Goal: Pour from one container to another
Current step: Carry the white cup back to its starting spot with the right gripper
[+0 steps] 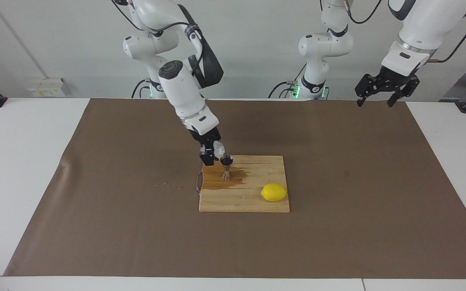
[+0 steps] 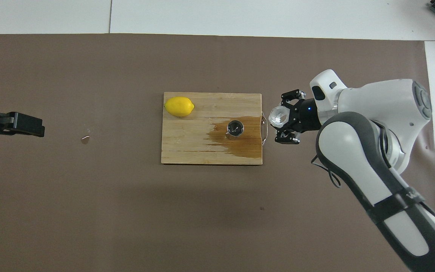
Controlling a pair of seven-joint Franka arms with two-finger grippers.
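Observation:
My right gripper should keep carrying the glass cup (image 2: 279,117), which hangs clear of the jigger's rim, to the open mat (image 1: 142,177) past the wire handle and let go of it there.
The steel jigger (image 1: 227,165) (image 2: 235,128) stands upright on a wooden cutting board (image 1: 257,169) (image 2: 187,143), in a brown wet patch (image 2: 246,145). My right gripper (image 1: 210,153) (image 2: 281,119) is shut on the small clear glass cup (image 1: 218,147) (image 2: 278,116) and holds it tilted in the air. The cup hangs just off the jigger's rim, over the board's edge at the right arm's end. My left gripper (image 1: 374,101) (image 2: 32,128) waits open and empty, raised over the mat at the left arm's end.
A yellow lemon (image 1: 274,192) (image 2: 179,106) lies on the board's corner farthest from the robots, toward the left arm's end. A wire handle (image 2: 264,128) sticks out of the board by the cup. Brown mat (image 1: 338,226) covers the table, with a small spot (image 2: 85,139) on it.

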